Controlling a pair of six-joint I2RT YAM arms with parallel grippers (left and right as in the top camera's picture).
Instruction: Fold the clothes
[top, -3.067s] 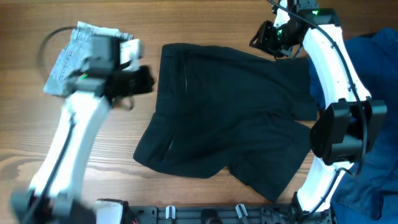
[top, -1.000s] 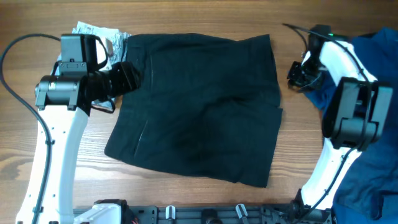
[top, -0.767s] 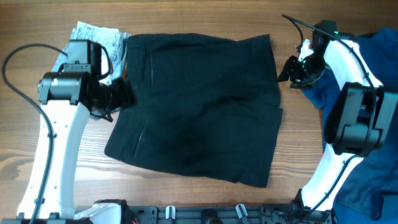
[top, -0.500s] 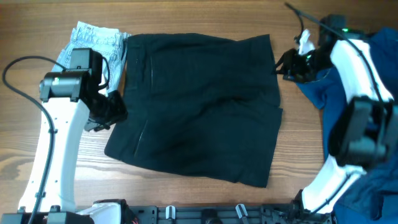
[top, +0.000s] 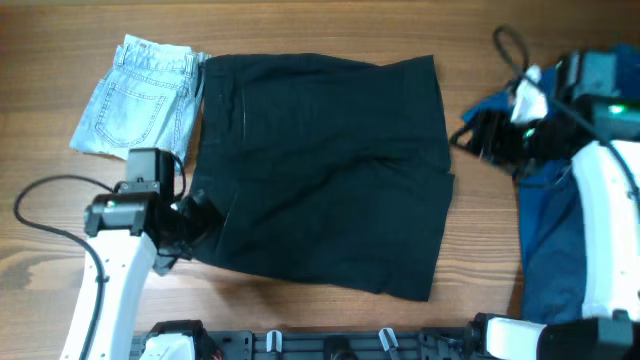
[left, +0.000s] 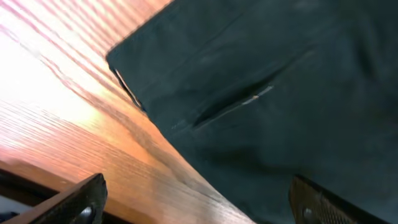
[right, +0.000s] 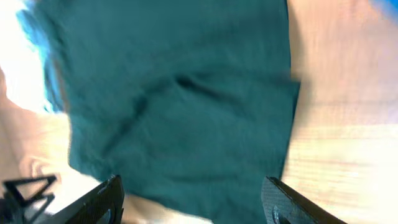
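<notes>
I should expect a pale dotted lining hidden inside the garment when I lift it, because a thin pale line (left: 127, 89) shows along the black garment's edge (left: 138, 81).
The black garment (top: 320, 170) lies flat in the middle of the table, folded into a rough rectangle. Folded light-blue denim shorts (top: 140, 95) lie at its upper left, touching its edge. A royal-blue garment (top: 560, 210) is heaped at the right edge, under the right arm. My left gripper (top: 195, 222) hovers open at the black garment's lower-left corner (left: 124, 68), its fingers (left: 81, 202) empty. My right gripper (top: 478, 135) stands open just right of the garment's right edge, holding nothing. The right wrist view is blurred, with the garment (right: 180, 106) below the fingers (right: 289, 202).
A black rail (top: 340, 345) with the arm bases runs along the front edge. The left arm's cable (top: 40, 195) loops over bare wood at the left. Bare table (top: 490, 250) shows between the black garment and the blue heap.
The left arm has slid from the black garment's upper-left side down to its lower-left corner, uncovering the shorts. The right arm has drawn back to the right. Both grippers' jaws have widened.
</notes>
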